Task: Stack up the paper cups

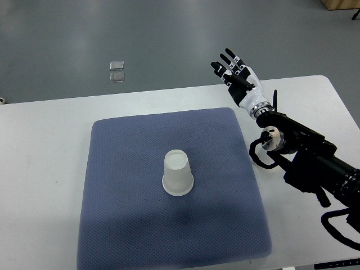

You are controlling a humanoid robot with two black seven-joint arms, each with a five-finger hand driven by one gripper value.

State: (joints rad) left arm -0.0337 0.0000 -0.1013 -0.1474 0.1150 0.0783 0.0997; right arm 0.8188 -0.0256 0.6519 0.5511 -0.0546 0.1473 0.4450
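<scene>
The white paper cup gets narrower toward its top, so the other cup will slip down over it almost to the white cup's rim when the robot lowers the other cup.
A white paper cup stands upside down, rim down, near the middle of the blue-grey mat. It may be more than one cup nested; I cannot tell. My right hand is up beyond the mat's far right corner, over the table's far edge. Its fingers are spread and it holds nothing. It is well away from the cup, to the upper right. The black right arm runs in from the right edge.
The mat lies on a white table. Two small clear squares lie on the grey floor beyond the table. A brown box corner shows at the top right.
</scene>
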